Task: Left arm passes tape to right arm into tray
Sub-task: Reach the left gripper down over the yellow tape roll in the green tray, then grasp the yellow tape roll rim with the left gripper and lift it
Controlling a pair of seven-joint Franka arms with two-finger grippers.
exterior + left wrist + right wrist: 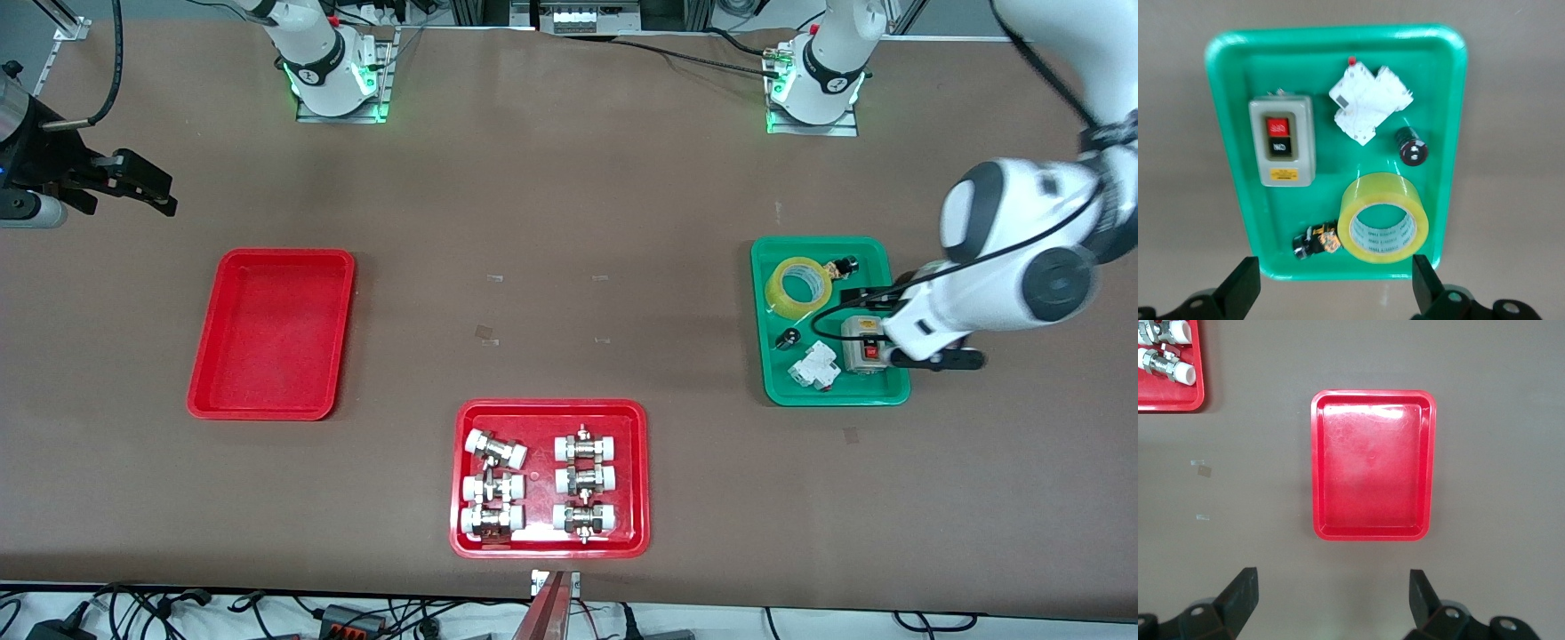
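Note:
The black-and-gold part only rests next to the tape's outside. The tape will come away by itself when I lift it, and the black-and-gold part will stay behind.
The tape lies flat in the green tray, in the part farther from the front camera. In the left wrist view the tape shows just ahead of my left gripper, which is open and empty. My left gripper hovers over the green tray's edge toward the left arm's end of the table. The plain red tray is empty. My right gripper is open and empty, up in the air at the right arm's end of the table; its wrist view shows the tray ahead of its gripper.
The green tray also holds a grey switch box, a white breaker, a small black cylinder and a black-and-gold part. A red tray with metal pipe fittings sits nearest the front camera, mid-table.

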